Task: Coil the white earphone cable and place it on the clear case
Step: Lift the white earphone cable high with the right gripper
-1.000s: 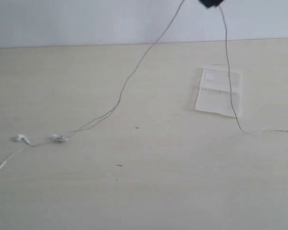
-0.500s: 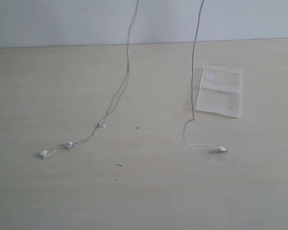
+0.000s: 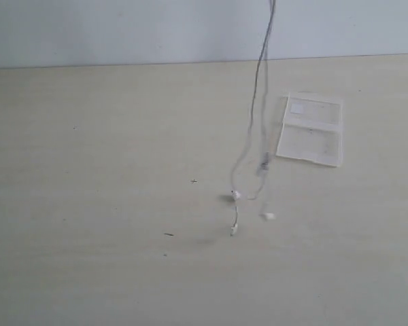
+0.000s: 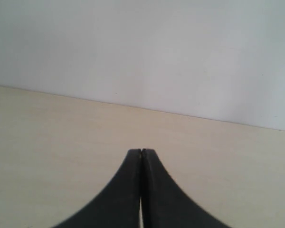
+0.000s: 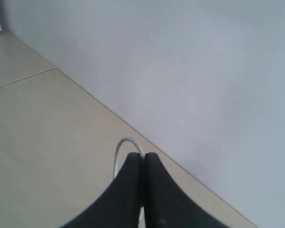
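Observation:
Next, I lower the earbuds point(image 3: 268, 216) with my right gripper to rest in front of the clear case before coiling, because they hang and swing under the uncoiled cable.
The white earphone cable point(image 3: 258, 102) hangs in two strands from above the exterior view's top edge. Its earbuds point(image 3: 235, 195) dangle at the table just left of the clear case point(image 3: 311, 129), which lies flat. My right gripper point(image 5: 143, 154) is shut on the cable, and a small white loop point(image 5: 125, 143) sticks out at its tips. My left gripper point(image 4: 141, 151) is shut too, with a thin pale sliver between its fingers low down. Both grippers are above the exterior view, out of sight.
The beige table point(image 3: 88, 204) runs back to a pale wall point(image 3: 122, 27). A small dark speck point(image 3: 168, 235) lies on the table left of the cable's lower end.
The two cable strands, far apart before, have swung together near the case. The earbuds were dragged right across the table and now dangle, and the plug end has lifted off it.

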`<action>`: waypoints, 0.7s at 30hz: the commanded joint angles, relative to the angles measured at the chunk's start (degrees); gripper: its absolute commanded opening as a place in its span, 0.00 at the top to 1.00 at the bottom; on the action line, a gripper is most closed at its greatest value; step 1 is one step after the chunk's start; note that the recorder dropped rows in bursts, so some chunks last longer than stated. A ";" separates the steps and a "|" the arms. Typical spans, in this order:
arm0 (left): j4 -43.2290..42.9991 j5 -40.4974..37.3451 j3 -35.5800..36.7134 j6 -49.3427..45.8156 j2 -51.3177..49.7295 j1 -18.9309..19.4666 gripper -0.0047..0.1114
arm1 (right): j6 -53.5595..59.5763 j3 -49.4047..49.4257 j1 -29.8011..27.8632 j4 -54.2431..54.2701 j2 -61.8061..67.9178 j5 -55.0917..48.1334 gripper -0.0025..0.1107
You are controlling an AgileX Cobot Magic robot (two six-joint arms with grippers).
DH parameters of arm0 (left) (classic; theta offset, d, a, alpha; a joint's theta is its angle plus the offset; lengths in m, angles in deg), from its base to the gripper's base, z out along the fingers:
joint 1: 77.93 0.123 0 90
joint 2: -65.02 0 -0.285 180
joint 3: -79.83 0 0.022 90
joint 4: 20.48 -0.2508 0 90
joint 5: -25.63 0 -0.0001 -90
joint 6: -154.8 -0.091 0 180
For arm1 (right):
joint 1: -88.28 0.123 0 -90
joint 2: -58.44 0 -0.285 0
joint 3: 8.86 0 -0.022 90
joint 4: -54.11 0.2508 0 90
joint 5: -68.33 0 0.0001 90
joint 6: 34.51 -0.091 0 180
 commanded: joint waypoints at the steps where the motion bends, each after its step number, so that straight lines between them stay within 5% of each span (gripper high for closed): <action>1: -0.23 0.08 0.12 -0.02 0.33 0.03 0.96 | 0.52 0.65 0.15 1.34 -1.70 0.09 0.98; 8: -0.23 0.08 0.12 -0.02 0.33 0.03 0.96 | -3.53 16.91 0.15 1.01 -12.56 13.58 0.98; 17: -0.23 0.08 0.12 -0.02 0.33 0.03 0.96 | -14.87 54.91 0.15 -0.43 -27.98 55.30 0.98; 21: -0.23 0.08 0.12 -0.02 0.33 0.03 0.96 | -16.55 62.65 0.15 -0.43 -27.12 65.48 0.98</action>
